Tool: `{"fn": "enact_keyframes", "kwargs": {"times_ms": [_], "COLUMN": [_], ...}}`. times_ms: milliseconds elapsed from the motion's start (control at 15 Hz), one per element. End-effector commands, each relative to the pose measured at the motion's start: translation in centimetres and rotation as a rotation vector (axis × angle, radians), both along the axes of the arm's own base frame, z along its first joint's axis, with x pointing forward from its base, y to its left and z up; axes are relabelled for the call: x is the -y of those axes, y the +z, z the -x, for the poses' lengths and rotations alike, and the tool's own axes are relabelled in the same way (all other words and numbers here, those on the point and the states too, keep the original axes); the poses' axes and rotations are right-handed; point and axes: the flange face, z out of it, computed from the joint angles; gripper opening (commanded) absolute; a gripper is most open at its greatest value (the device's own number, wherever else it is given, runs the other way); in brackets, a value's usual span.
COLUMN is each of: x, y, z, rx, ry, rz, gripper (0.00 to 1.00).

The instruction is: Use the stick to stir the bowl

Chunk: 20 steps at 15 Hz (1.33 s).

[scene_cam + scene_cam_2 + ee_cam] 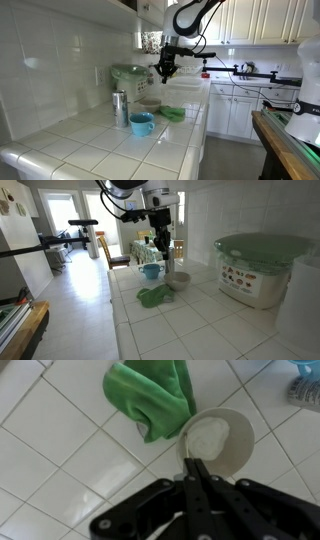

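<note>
I should sweep the stick back toward the bowl's middle point(213, 440) with my gripper, because the stick's tip is at the pale bowl's side point(185, 438) next to the green cloth.
The light-blue mug point(141, 124) stands on the white tiled counter, and it shows in both exterior views point(151, 271). My gripper point(165, 72) hangs above the counter, well clear of the blue mug point(161, 246). In the wrist view its jaws point(192, 463) are pressed together over the rim of a pale shallow bowl point(222, 435). A thin pale strip, which looks like the stick point(183, 442), pokes out from the fingertips. The stick is too thin to make out in the exterior views.
A crumpled green cloth point(150, 398) lies beside the pale bowl point(179, 279). A tall metal canister point(120, 108) stands next to the blue mug. A plastic bin with a green lid point(262, 265) sits against the tiled wall. The counter edge runs alongside the cloth point(155, 297).
</note>
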Motion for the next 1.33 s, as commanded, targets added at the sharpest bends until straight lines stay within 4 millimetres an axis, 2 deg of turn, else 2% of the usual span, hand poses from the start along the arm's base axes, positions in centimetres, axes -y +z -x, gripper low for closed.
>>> {"fn": "enact_keyframes", "kwargs": {"times_ms": [0, 333, 533, 733, 933, 1267], "x": [-1.1, -3.2, -3.5, -2.7, -1.0, 0.7], "y": [0.2, -0.2, -0.8, -1.1, -1.4, -1.4], "z": [-0.9, -1.6, -0.9, 0.1, 0.8, -0.3], "rx": [0.002, 0.003, -0.013, -0.026, -0.037, -0.035], "ry": [0.031, 0.069, 0.064, 0.035, -0.002, -0.013], "rz": [-0.015, -0.021, -0.028, -0.030, -0.024, -0.013], "gripper": [0.01, 0.01, 0.01, 0.01, 0.01, 0.01]}}
